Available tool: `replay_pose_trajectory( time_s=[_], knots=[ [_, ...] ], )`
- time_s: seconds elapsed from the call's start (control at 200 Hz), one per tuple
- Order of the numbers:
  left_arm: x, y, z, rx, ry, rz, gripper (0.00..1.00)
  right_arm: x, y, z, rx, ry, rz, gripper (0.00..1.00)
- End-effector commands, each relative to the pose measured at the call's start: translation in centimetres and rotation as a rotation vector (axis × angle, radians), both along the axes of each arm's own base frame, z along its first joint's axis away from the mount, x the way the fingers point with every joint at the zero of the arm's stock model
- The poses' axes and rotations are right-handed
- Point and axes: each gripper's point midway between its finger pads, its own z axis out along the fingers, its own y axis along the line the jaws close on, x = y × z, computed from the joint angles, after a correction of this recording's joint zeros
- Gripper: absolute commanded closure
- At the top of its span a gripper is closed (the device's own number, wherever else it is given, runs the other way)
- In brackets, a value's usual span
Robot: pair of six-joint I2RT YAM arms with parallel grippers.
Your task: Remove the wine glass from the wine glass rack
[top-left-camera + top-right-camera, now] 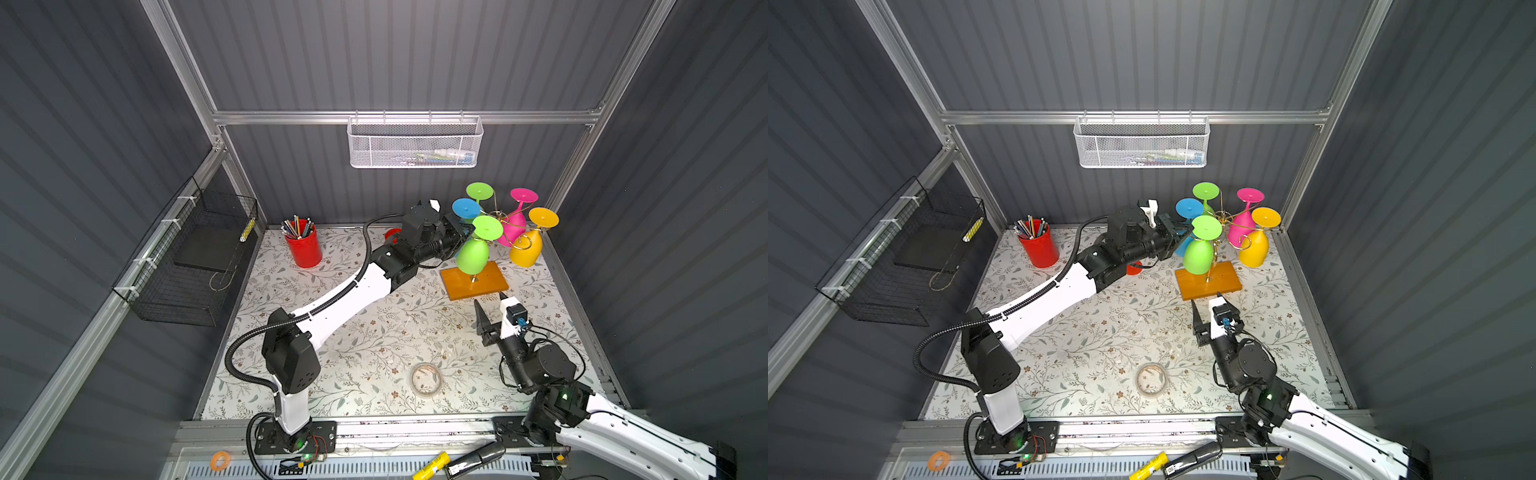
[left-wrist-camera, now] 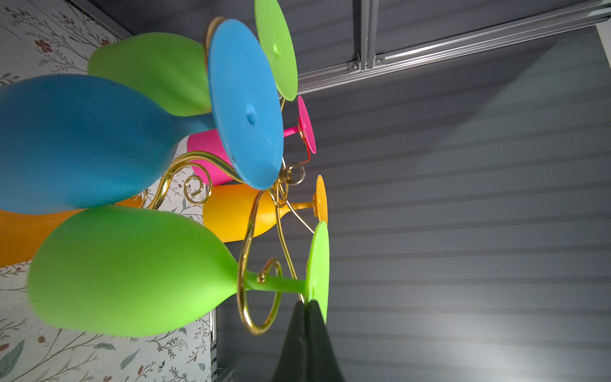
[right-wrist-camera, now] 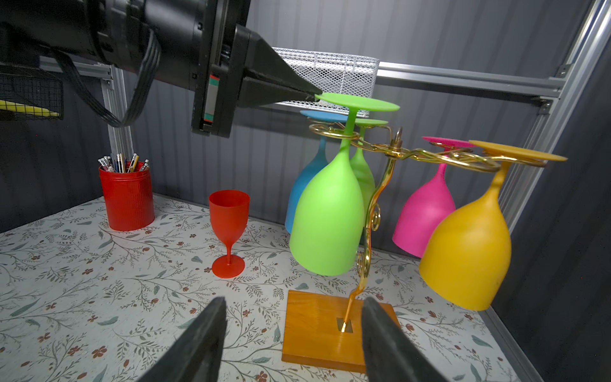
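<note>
I should use my left gripper to pull the front green wine glass away from the rack's middle first and then toward the front, because the glass's stem sits inside the spiral arm.
The wine glass rack is a gold wire tree on an orange-brown wooden base, at the back right. Blue, green, pink and yellow glasses hang upside down from it. The front green wine glass has its stem in a spiral arm and its foot raised above the wire. My left gripper is shut on the rim of that foot. My right gripper stands open and empty, raised above the table in front of the base.
A red wine glass stands upright on the floral table, under the left arm. A red pencil cup is at the back left. A white mesh basket hangs on the rear wall, a black wire basket on the left wall. A tape roll lies near the front.
</note>
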Motion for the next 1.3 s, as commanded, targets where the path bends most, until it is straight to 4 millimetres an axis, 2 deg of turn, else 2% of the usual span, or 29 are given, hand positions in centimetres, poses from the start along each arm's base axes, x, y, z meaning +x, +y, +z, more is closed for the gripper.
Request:
replay_pose_trajectory(
  time_s=[0.0,0.26,0.495,0.755,1.296],
  knots=[
    [0.1,-0.2,1.4,-0.006,-0.046,0.006,1.00,0.0,-0.5,-0.4,0.009,0.012,-0.019,0.35],
    [0.2,-0.2,1.1,0.013,-0.052,0.013,1.00,0.0,-0.6,-0.6,0.009,0.017,-0.021,0.35],
    [-0.5,0.8,0.8,0.016,-0.048,0.015,1.00,0.0,-0.6,-0.7,0.011,0.017,-0.020,0.35],
    [-1.1,2.1,1.3,0.021,-0.070,0.031,1.00,0.0,-0.5,-0.8,0.013,0.018,-0.017,0.35],
    [0.4,4.2,1.8,0.011,-0.076,0.075,1.00,0.0,-0.5,-0.8,0.017,0.023,-0.015,0.35]
  ],
)
